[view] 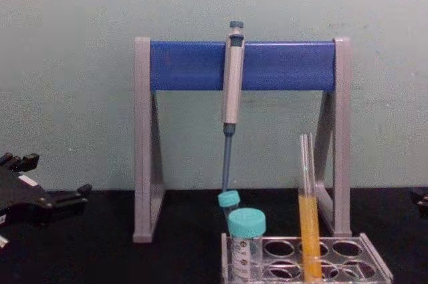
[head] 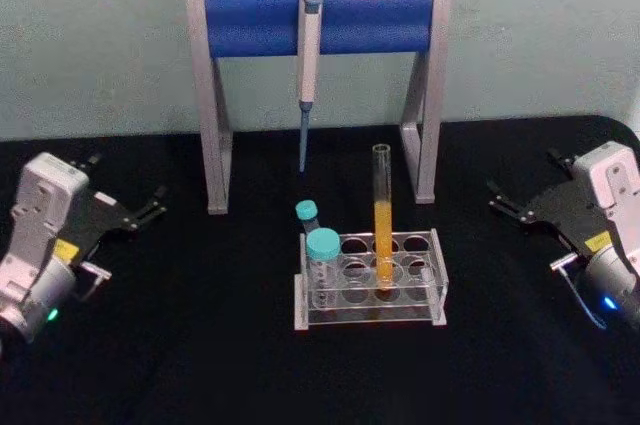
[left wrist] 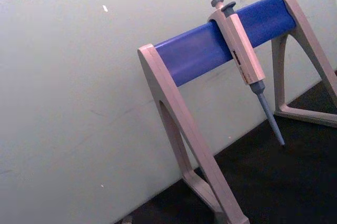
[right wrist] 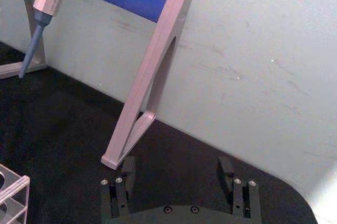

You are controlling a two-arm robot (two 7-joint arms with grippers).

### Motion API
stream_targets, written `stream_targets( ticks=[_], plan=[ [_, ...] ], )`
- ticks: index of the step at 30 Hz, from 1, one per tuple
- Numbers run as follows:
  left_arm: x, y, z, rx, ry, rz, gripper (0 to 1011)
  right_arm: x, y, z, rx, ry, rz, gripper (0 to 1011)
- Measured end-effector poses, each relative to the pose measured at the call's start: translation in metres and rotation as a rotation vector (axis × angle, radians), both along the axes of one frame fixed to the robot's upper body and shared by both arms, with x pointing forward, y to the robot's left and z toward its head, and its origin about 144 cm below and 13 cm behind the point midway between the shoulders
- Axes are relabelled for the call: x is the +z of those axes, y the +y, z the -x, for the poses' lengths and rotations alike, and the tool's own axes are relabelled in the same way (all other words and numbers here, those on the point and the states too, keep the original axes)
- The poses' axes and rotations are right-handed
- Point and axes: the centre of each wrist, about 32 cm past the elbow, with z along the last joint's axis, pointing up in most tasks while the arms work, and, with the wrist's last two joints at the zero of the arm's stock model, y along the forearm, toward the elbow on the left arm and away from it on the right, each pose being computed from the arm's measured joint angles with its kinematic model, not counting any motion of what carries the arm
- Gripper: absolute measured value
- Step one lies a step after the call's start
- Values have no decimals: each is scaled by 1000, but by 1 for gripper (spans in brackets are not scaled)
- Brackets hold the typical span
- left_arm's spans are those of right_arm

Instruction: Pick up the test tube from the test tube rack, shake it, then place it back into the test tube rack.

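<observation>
My gripper will lift the leaning test tube (view: 309,207), and it will slide up easily and leave the rack where it is, because the rack's holes (view: 279,248) are wider than the test tube.
The test tube (head: 383,207) is a tall clear glass tube with orange-yellow liquid in its lower half. It stands upright in a middle hole of the clear plastic test tube rack (head: 437,290) at the table's centre. In the chest view the test tube (view: 308,220) rises well above the test tube rack (view: 374,265). My left gripper (head: 125,185) rests open at the far left, well away from the rack. My right gripper (head: 527,180) rests open at the far right, with nothing between its fingers (right wrist: 226,167).
Two short teal-capped tubes (head: 322,255) stand in the rack's left end. Behind the rack stands a grey-and-blue pipette stand (head: 320,22) with a pipette (head: 309,65) hanging from its bar. Black cloth covers the table; a pale wall is close behind.
</observation>
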Motion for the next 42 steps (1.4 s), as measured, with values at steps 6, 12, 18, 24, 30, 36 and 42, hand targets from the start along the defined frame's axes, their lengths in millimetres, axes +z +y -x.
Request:
stream_targets(
  ticks=[6,12,18,24,30,36,42],
  plan=[
    [0,0,0,0,0,0,1001,0,0,0,0,0,0,1000],
    [0,0,0,0,0,0,1001,0,0,0,0,0,0,1000],
    [0,0,0,0,0,0,1001,0,0,0,0,0,0,1000],
    [0,0,0,0,0,0,1001,0,0,0,0,0,0,1000],
    [0,0,0,0,0,0,1001,0,0,0,0,0,0,1000],
    [0,0,0,0,0,0,1001,0,0,0,0,0,0,1000],
    [0,0,0,0,0,0,1001,0,0,0,0,0,0,1000]
  ],
)
